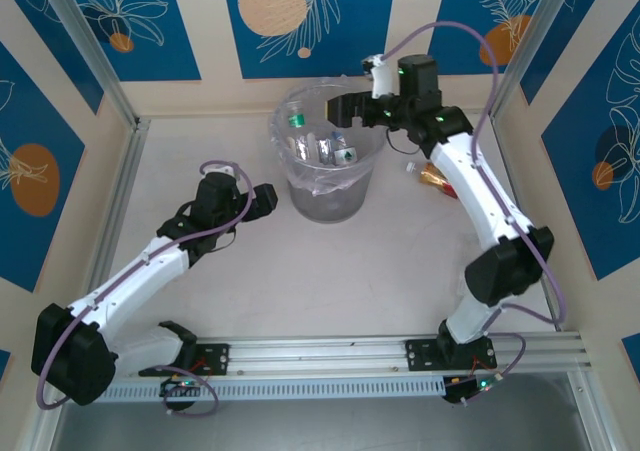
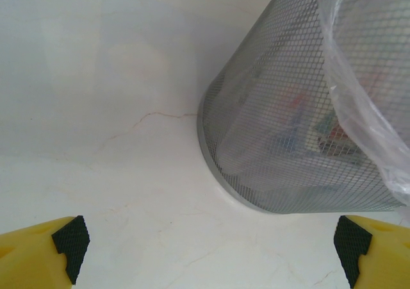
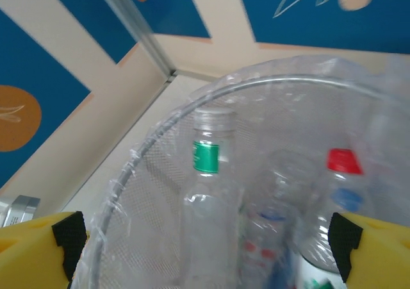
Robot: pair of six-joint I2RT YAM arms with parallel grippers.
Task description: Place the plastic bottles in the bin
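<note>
The brownish bottle (image 1: pixel 428 174) lies free next to the bin. My open right gripper keeps moving toward the bottle's body (image 1: pixel 438 180) until its fingers close around it.
The round grey mesh bin (image 1: pixel 300 193), lined with a clear bag, stands mid-table and holds several plastic bottles (image 1: pixel 330 151). In the right wrist view a clear bottle with a green neck band (image 3: pixel 206 193) stands upright inside the bin, beside one with a red cap (image 3: pixel 343 162). My right gripper (image 1: pixel 346 107) (image 3: pixel 205 247) hovers open over the bin's right side, holding nothing. A brownish bottle (image 1: pixel 433 176) lies on the table right of the bin, beside the right arm. My left gripper (image 1: pixel 264 201) (image 2: pixel 211 244) is open and low over the table, just left of the bin (image 2: pixel 288 122).
Blue patterned walls and metal posts (image 1: pixel 100 61) enclose the table on three sides. A metal rail (image 1: pixel 330 356) carrying both arm bases runs along the near edge. The right arm (image 1: pixel 480 201) arches over the table's right side.
</note>
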